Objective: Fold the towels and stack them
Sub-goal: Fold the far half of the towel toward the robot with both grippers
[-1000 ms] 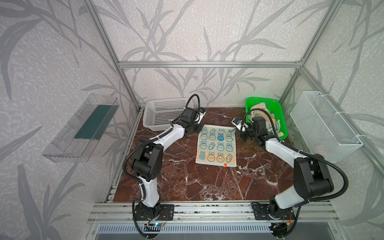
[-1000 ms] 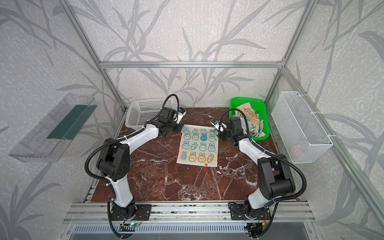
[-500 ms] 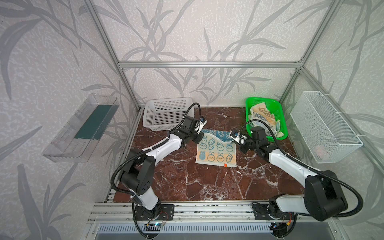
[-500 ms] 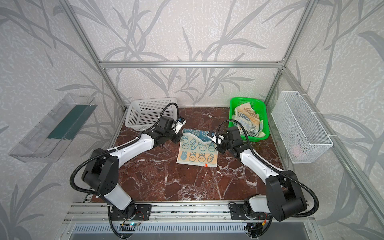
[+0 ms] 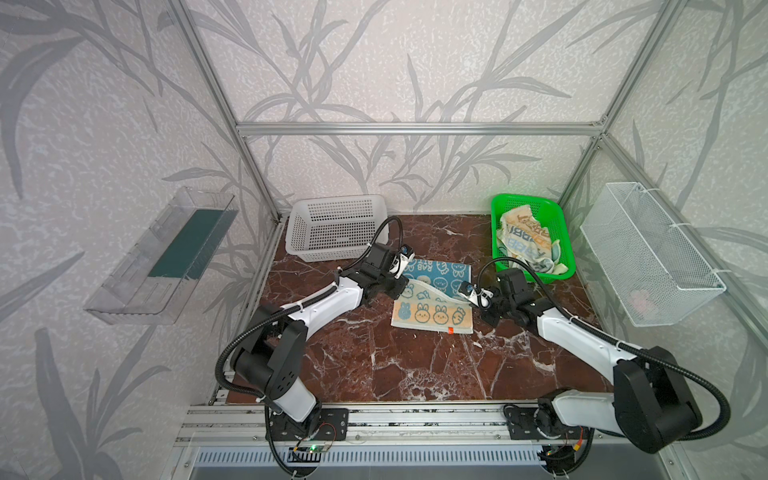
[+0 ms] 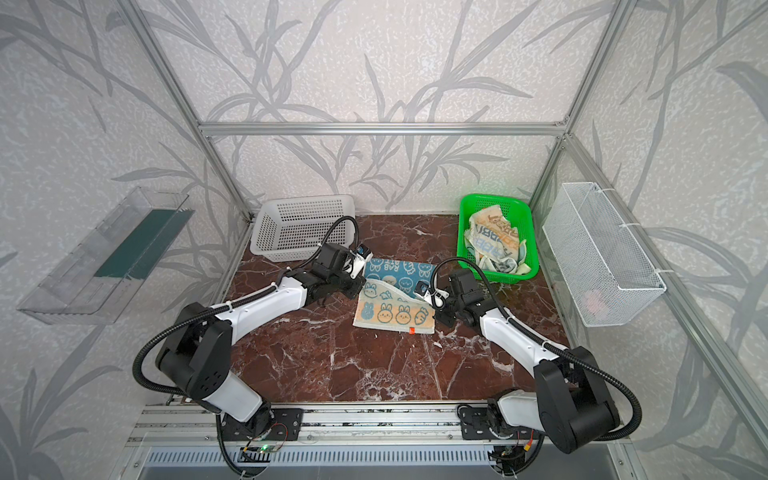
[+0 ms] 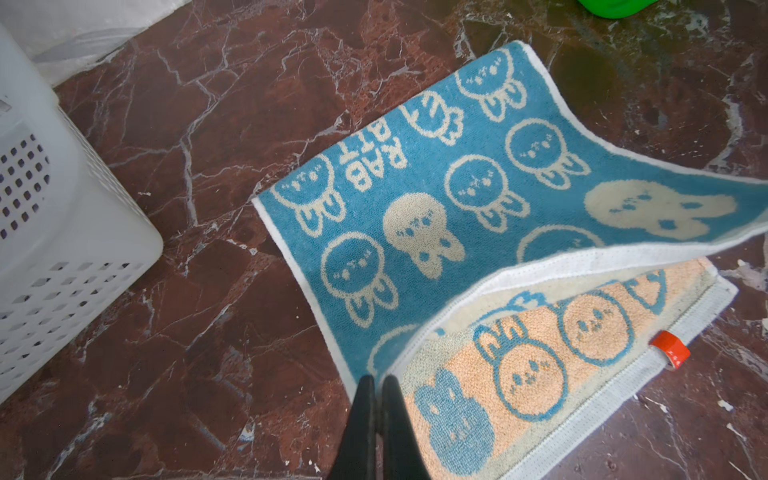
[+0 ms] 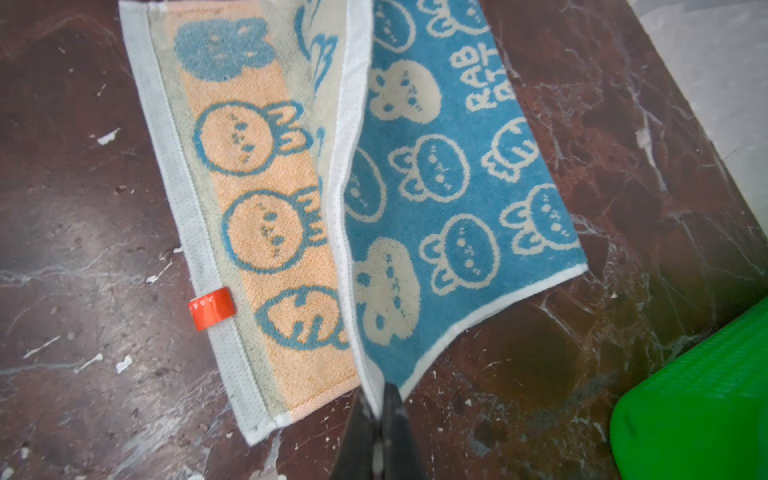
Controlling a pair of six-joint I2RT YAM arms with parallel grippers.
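The towel's raised edge (image 5: 436, 292) is hanging short of the red-tagged near edge (image 5: 430, 328). My left gripper and right gripper should pull it across and set it down there.
The rabbit-face towel (image 5: 432, 270) (image 6: 399, 272) lies mid-table, half turned over. Its blue side with cream faces (image 7: 415, 199) (image 8: 449, 178) shows at the back, its orange-and-cream side at the front. The far edge hangs raised above the near half. My left gripper (image 5: 405, 284) (image 6: 361, 286) (image 7: 377, 380) is shut on that edge's left corner. My right gripper (image 5: 471, 297) (image 6: 432, 301) (image 8: 376, 399) is shut on its right corner. The striped "RABBIT" towel (image 5: 524, 237) (image 6: 494, 239) lies crumpled in the green basket, with a pale yellow-green cloth (image 5: 555, 266) beside it.
The green basket (image 5: 495, 232) stands at the back right, close to my right arm. A white perforated basket (image 5: 336, 226) stands at the back left, behind my left gripper. A wire basket (image 5: 648, 253) hangs on the right wall, a clear tray (image 5: 166, 253) on the left.
Both grippers have come forward from the towel's far edge, carrying that edge up and over toward the front. The towel lay flat before; its blue underside now shows.
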